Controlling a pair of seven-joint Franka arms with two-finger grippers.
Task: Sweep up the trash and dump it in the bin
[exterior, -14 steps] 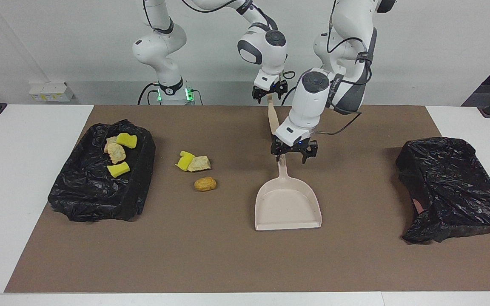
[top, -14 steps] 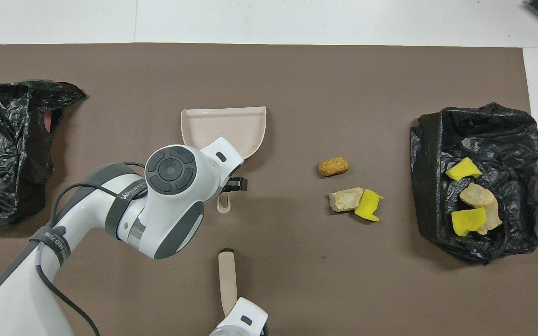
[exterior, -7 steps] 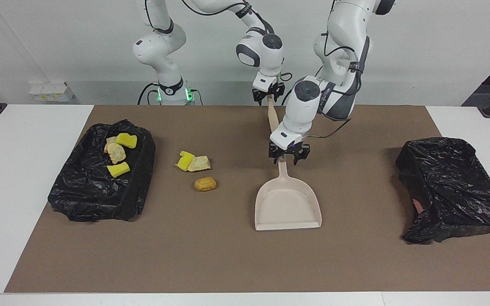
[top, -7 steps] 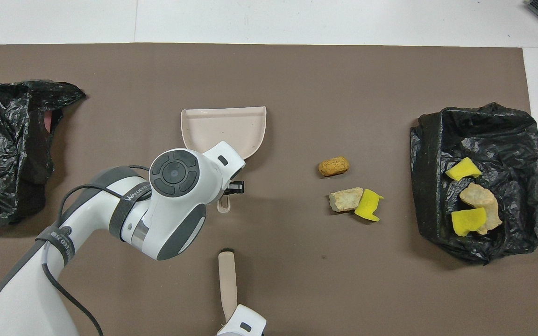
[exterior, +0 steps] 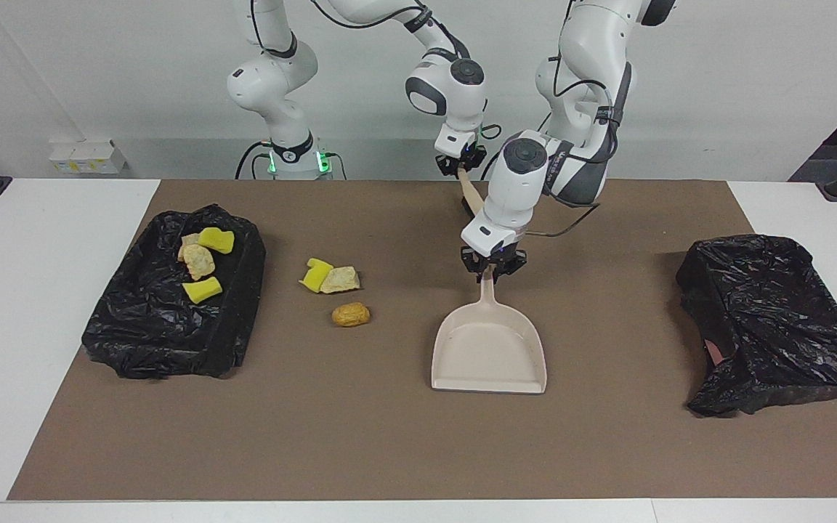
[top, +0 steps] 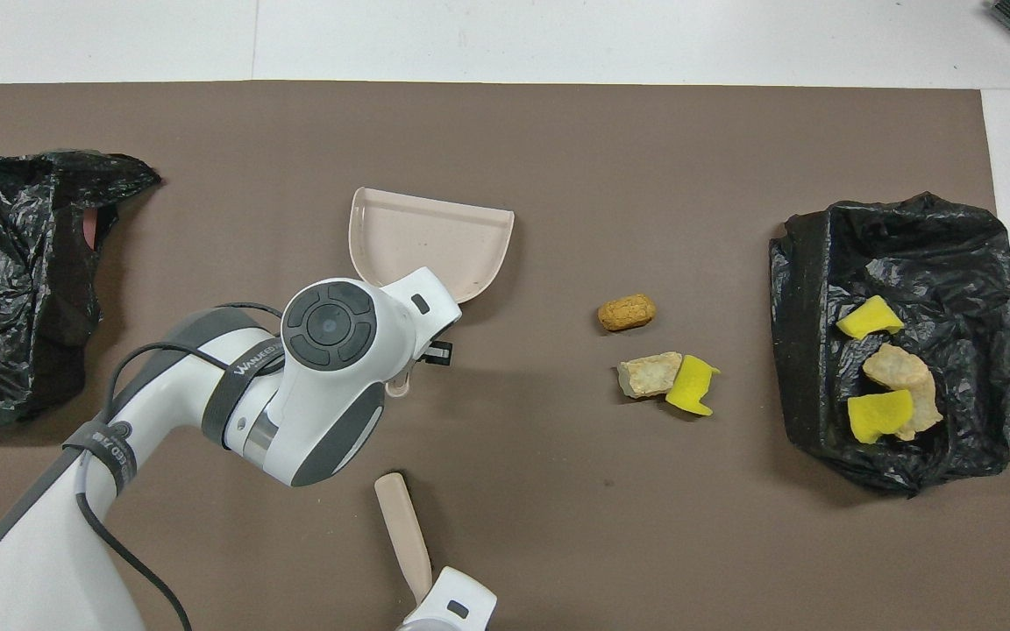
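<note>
The dustpan's open edge (exterior: 489,388) points past the loose trash, so next my left gripper turns that edge toward the yellow wedge and beige chunk (top: 670,378) before I sweep.
Three loose pieces of trash lie on the mat: a yellow wedge (exterior: 316,274) touching a beige chunk (exterior: 340,280), and a golden-brown lump (exterior: 351,314) (top: 626,312). The black-lined bin (exterior: 237,290) (top: 961,254) at the right arm's end of the table holds several more lumps (exterior: 199,261). The beige dustpan (exterior: 490,352) (top: 430,241) rests on the mat, and my left gripper (exterior: 492,266) is shut on its handle. My right gripper (exterior: 461,164) is shut on the top of the brush (exterior: 471,195) (top: 406,530), which slants down to the mat close to the robots.
A crumpled black bag (exterior: 774,319) (top: 14,272) covers something at the left arm's end of the table. The brown mat (exterior: 389,450) covers most of the white table. The loose trash lies between the dustpan and the bin.
Both grippers have closed from open, the left on the dustpan's handle and the right on the brush. The dustpan has turned slightly and the brush's lower end has swung toward the left arm's end.
</note>
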